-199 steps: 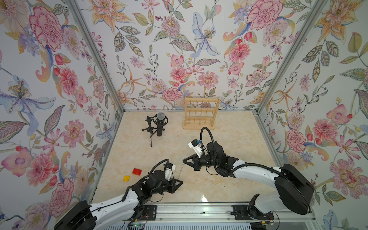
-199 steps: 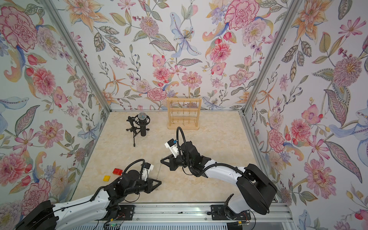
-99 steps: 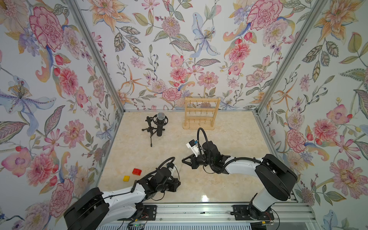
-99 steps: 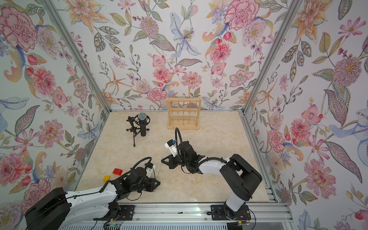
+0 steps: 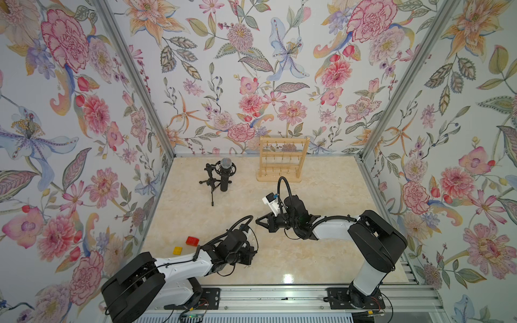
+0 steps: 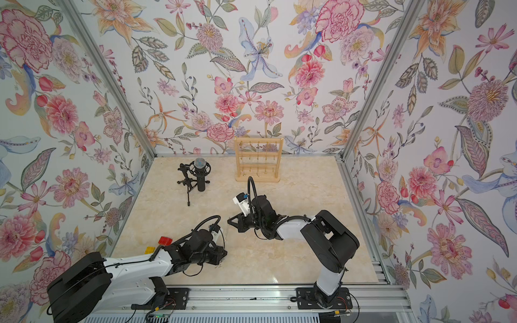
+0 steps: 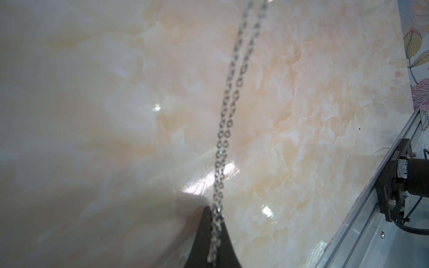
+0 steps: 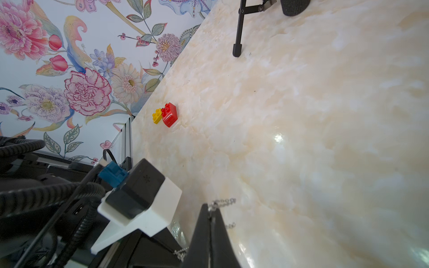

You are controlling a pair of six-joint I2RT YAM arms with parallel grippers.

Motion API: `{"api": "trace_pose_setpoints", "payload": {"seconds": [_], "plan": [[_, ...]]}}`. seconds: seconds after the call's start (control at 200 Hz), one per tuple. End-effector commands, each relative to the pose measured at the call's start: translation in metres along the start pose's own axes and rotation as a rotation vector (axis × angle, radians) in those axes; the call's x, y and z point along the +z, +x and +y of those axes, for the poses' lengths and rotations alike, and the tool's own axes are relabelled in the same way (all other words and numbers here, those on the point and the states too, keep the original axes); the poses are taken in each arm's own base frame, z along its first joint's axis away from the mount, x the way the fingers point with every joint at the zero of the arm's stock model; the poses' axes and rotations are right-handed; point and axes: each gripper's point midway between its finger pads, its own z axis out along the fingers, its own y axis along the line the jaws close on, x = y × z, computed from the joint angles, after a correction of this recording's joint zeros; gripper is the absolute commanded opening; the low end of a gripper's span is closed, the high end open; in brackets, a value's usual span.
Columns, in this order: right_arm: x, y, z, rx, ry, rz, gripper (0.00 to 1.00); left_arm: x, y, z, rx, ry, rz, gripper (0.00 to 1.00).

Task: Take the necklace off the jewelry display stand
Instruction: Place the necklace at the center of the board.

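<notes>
Both parts of the necklace (image 7: 218, 198) are pinched together in my left gripper, so my left gripper should open and take only one part to let the necklace's loop spread.
The necklace (image 7: 223, 139) is a thin silver chain stretched between my two grippers above the marble floor, faint in both top views (image 5: 255, 236) (image 6: 227, 232). My left gripper (image 7: 214, 210) is shut on one stretch of it, near the front of the floor (image 5: 252, 250) (image 6: 223, 250). Shut on another part of the chain (image 8: 222, 201) is my right gripper (image 8: 210, 208), a little farther back (image 5: 257, 221) (image 6: 229, 221). The jewelry display stand (image 5: 279, 178) (image 6: 257, 179), a pale wooden rack, stands at the back wall, well apart from both grippers.
A black microphone on a tripod (image 5: 225, 174) (image 6: 200, 174) stands left of the stand. A red brick (image 5: 192, 240) (image 8: 169, 114) and a yellow brick (image 5: 177, 250) (image 8: 157, 115) lie near the left wall. Floral walls close three sides. An aluminium rail (image 5: 279, 296) runs along the front.
Both arms have folded, their elbows swinging inward and up. The two gripper tips have stayed almost in place, still shut on the chain.
</notes>
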Motion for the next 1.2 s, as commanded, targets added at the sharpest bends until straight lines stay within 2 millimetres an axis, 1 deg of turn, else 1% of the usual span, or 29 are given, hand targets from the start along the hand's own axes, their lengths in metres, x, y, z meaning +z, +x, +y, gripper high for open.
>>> {"api": "trace_pose_setpoints", "payload": {"seconds": [0.0, 0.12, 0.18, 0.27, 0.345, 0.485, 0.54, 0.645, 0.806, 0.871, 1.036, 1.196], "plan": [[0.005, -0.009, 0.002, -0.004, -0.032, -0.017, 0.00, 0.002, 0.009, 0.013, 0.034, -0.080, 0.043, 0.04], [0.006, -0.007, 0.001, 0.002, -0.035, -0.014, 0.00, 0.002, 0.010, 0.015, 0.039, -0.099, 0.052, 0.08], [0.006, -0.006, 0.001, 0.002, -0.035, -0.012, 0.00, 0.002, 0.010, 0.017, 0.044, -0.109, 0.055, 0.09], [0.007, -0.004, 0.000, 0.008, -0.037, -0.009, 0.00, 0.001, 0.012, 0.025, 0.053, -0.158, 0.065, 0.09], [0.007, -0.003, 0.001, 0.012, -0.042, -0.009, 0.00, 0.000, 0.015, 0.031, 0.053, -0.183, 0.076, 0.12], [0.007, -0.002, 0.000, 0.014, -0.039, -0.008, 0.00, 0.001, 0.021, 0.037, 0.053, -0.201, 0.099, 0.22], [0.007, -0.002, -0.001, 0.013, -0.038, -0.010, 0.00, 0.000, 0.020, 0.039, 0.059, -0.220, 0.099, 0.28], [0.007, -0.001, -0.002, 0.015, -0.035, -0.008, 0.00, -0.003, 0.016, 0.041, 0.070, -0.250, 0.091, 0.32], [0.007, -0.001, -0.002, 0.017, -0.035, -0.008, 0.00, -0.007, 0.013, 0.046, 0.072, -0.286, 0.081, 0.40], [0.007, -0.002, -0.003, 0.017, -0.035, -0.010, 0.00, -0.009, 0.011, 0.046, 0.077, -0.291, 0.074, 0.40], [0.006, -0.002, -0.004, 0.022, -0.034, -0.013, 0.00, -0.012, 0.004, 0.037, 0.093, -0.263, 0.063, 0.35], [0.006, -0.002, -0.007, 0.030, -0.027, -0.014, 0.00, -0.012, 0.003, 0.023, 0.105, -0.205, 0.060, 0.26]]}}
